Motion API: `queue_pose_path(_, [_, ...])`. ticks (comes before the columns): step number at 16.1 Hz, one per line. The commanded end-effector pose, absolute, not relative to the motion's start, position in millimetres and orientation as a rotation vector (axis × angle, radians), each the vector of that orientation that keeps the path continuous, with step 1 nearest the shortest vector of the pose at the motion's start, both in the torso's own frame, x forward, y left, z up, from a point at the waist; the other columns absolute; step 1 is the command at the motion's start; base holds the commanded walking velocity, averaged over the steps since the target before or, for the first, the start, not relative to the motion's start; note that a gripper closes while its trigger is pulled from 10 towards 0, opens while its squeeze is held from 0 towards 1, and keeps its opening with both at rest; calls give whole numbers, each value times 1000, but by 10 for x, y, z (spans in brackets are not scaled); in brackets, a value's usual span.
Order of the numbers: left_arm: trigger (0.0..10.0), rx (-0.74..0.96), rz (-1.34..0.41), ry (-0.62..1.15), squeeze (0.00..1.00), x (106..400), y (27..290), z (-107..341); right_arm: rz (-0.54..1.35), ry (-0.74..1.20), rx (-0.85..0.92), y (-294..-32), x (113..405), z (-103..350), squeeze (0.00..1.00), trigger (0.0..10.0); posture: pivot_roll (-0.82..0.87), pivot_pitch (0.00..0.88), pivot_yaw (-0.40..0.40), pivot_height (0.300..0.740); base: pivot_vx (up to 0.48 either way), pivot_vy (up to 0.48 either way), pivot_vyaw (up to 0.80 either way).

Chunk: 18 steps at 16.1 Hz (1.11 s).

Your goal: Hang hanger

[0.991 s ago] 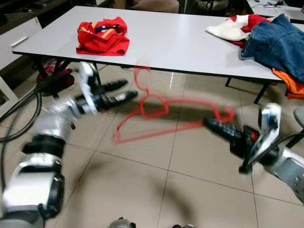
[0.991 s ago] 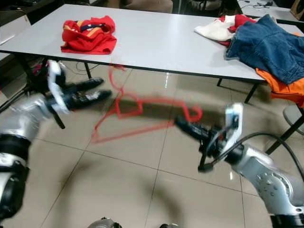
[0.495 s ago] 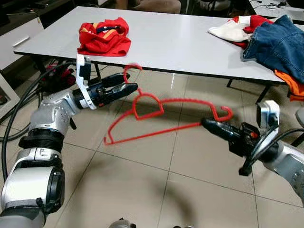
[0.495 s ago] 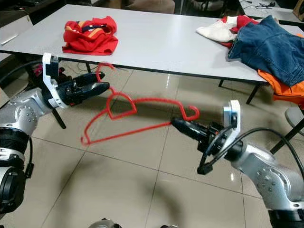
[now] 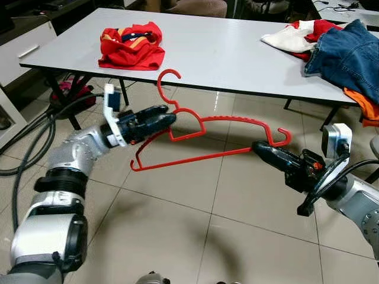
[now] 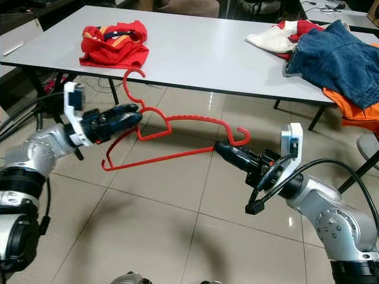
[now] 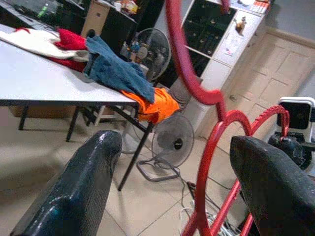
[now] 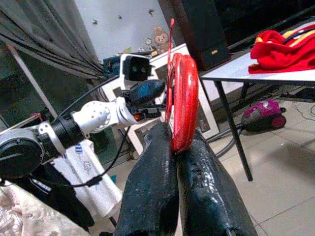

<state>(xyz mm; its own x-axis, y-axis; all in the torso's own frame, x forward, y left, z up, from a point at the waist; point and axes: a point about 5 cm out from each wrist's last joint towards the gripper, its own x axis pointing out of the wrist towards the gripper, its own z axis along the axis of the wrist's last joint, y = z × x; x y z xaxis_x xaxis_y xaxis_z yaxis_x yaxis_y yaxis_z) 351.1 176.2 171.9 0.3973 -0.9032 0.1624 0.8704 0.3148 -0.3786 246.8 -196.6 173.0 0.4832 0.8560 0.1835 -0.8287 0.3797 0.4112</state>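
The red plastic hanger is braced by a lower bar [image 5: 201, 158], so its far arm [image 5: 238, 119] will stay stretched out when I carry the hanger by its neck.
A red plastic hanger [image 5: 195, 158] hangs level in the air before the white table [image 5: 237, 53], hook upward near the table's front edge. My right gripper [image 5: 256, 147] is shut on the right end of its lower bar; in the right wrist view the hanger [image 8: 183, 98] rises from between the closed fingers [image 8: 152, 187]. My left gripper [image 5: 170, 115] is at the hanger's neck. In the left wrist view its fingers [image 7: 83, 182] stand wide apart, open, with the red neck [image 7: 216, 142] between them, nearer one finger.
On the table lie a red garment [image 5: 131, 46] at the left, and blue jeans [image 5: 346, 53] with white and orange clothes at the right. Table legs, a pink appliance [image 5: 71, 92] and thick cables [image 5: 23, 148] are at the left. Tiled floor lies below.
My left gripper has come up to the hanger's neck and now straddles it. The hanger has risen a little, hook more upright. The right gripper has kept its hold.
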Motion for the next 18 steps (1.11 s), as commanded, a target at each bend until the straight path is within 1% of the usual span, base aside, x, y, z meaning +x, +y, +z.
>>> queue_pose_path(1, [10000, -424, -1200, 81, 0, 3507, 1707, 1744, 1119, 43, 469, -1911, 2468, 1817, 0, 0, -88, 8, 13, 740, 0, 0, 0])
queue_pose_path(3, [10000, -430, -1222, 60, 0, 3518, 1635, 1781, 1130, 42, 468, -1884, 2463, 1830, 0, 0, -92, 5, 12, 740, 0, 0, 0])
queue_pose_path(7, [10000, -417, -1240, 44, 0, 3535, 1615, 1849, 1134, 55, 462, -1882, 2445, 1817, 0, 0, -98, 8, 13, 740, 0, 0, 0])
queue_pose_path(13, [10000, -349, -1208, 75, 0, 3544, 1753, 1843, 1117, 85, 447, -1956, 2428, 1778, 0, 0, -99, 18, 14, 740, 0, 0, 0])
queue_pose_path(18, [10000, -332, -1187, 94, 0, 3546, 1844, 1826, 1112, 90, 442, -1993, 2430, 1783, 0, 0, -101, 20, 12, 740, 0, 0, 0])
